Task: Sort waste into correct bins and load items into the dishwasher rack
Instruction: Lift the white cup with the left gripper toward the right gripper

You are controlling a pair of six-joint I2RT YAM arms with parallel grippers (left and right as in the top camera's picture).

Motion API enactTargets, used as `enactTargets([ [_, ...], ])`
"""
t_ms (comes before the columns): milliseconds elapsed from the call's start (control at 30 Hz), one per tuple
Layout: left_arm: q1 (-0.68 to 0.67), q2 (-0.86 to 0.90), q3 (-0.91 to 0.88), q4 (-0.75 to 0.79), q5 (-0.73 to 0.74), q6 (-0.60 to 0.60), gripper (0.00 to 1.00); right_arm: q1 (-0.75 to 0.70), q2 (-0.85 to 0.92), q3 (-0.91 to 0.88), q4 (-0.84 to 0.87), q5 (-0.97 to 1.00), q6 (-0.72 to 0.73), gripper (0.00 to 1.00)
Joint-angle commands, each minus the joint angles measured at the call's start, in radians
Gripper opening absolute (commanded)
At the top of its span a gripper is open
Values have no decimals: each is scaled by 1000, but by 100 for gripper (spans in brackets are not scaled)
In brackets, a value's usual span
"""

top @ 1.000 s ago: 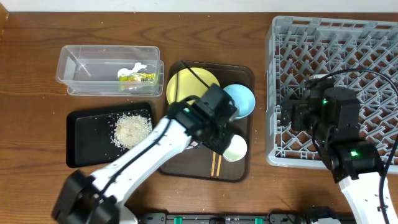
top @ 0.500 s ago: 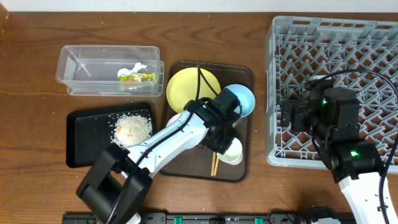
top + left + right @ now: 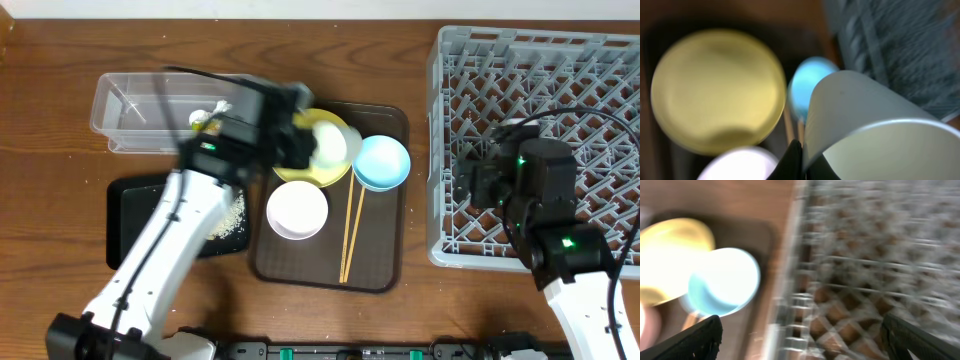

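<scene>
My left gripper is holding the small white cup [image 3: 336,147] a long way from the dishwasher rack, so next my right gripper takes the cup above the light-blue bowl [image 3: 382,163] and loads it.
My left gripper [image 3: 322,147] is shut on the rim of the small white cup [image 3: 331,145], holding it in the air above the pale-yellow plate [image 3: 300,165]. In the left wrist view the cup [image 3: 875,125] fills the right side, its wall pinched between my dark fingers [image 3: 794,161]. On the brown tray sit the white bowl [image 3: 297,210], the light-blue bowl [image 3: 381,162] and two chopsticks [image 3: 350,230]. My right gripper [image 3: 472,186] hangs open and empty over the left part of the grey dishwasher rack [image 3: 560,80]. The right wrist view is blurred.
The dark-brown serving tray [image 3: 385,265] lies in the middle. A clear tub [image 3: 150,105] at the back left holds a green-and-yellow wrapper [image 3: 203,121]. The flat black tray [image 3: 140,225] carries rice scraps [image 3: 232,215], partly hidden by my left arm.
My left gripper closed on the cup at the tray's front right, then lifted it back and left over the plate, uncovering the chopsticks. The right arm has hardly moved.
</scene>
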Motion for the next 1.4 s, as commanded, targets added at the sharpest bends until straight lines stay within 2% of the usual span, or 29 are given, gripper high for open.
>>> enactTargets([
  [0, 95, 53, 10, 71, 392, -105, 6, -13, 55, 23, 14, -378, -95, 99],
  [133, 133, 136, 10, 128, 719, -111, 6, -12, 154, 23, 17, -723, -214, 99],
  [267, 106, 202, 10, 121, 856, -111, 6, -12, 264, 23, 27, -987, -326, 99],
  [500, 28, 257, 10, 120, 863, -112, 6, -12, 403, 23, 202, -1170, -339, 99],
  [700, 3, 257, 10, 121, 863, -112, 6, -13, 417, 23, 488, -1254, -234, 99],
  [833, 4, 257, 10, 121, 863, -112, 6, -13, 417, 23, 602, -1308, -219, 95],
  [1133, 4, 257, 10, 121, 863, -112, 6, -13, 417, 23, 637, -1358, -219, 87],
  [1233, 4, 257, 10, 121, 863, -113, 6, -13, 417, 23, 637, -1358, -219, 78],
  [1367, 4, 257, 10, 121, 863, -113, 6, -13, 417, 23, 638, -1358, -219, 73],
])
